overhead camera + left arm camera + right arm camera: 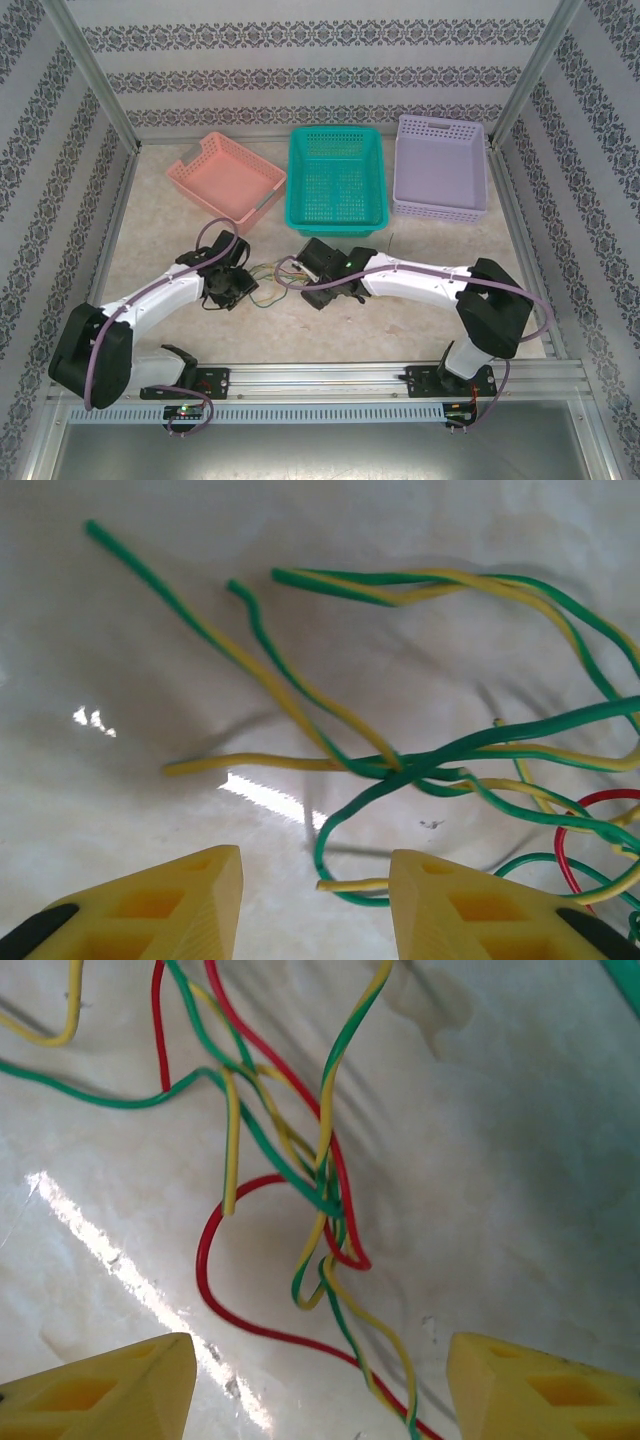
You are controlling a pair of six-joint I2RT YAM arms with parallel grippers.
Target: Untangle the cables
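The green cable is going into the knot [328, 1206], so my right gripper should hold the red and yellow-green strands of cable [385, 1378] while my left gripper pulls the green cable out.
The cables [272, 276] are thin yellow, green and red wires tangled on the table between the two arms. In the left wrist view, yellow-green strands [400, 765] cross just beyond my left gripper [315, 900], which stands open with one yellow end poking between its yellow fingers [200, 895]. In the right wrist view a knot of red, green and yellow wires [325, 1220] lies ahead of my right gripper [320, 1385]. It is open, and a red strand and a yellow-green strand run down between its fingers [520, 1390]. In the top view the left gripper [230, 285] and right gripper [318, 272] flank the tangle.
Three baskets stand at the back: pink [228, 180], teal [336, 180] and lilac [440, 168]. Patterned walls and metal posts enclose the table. A metal rail [330, 378] runs along the near edge by the arm bases.
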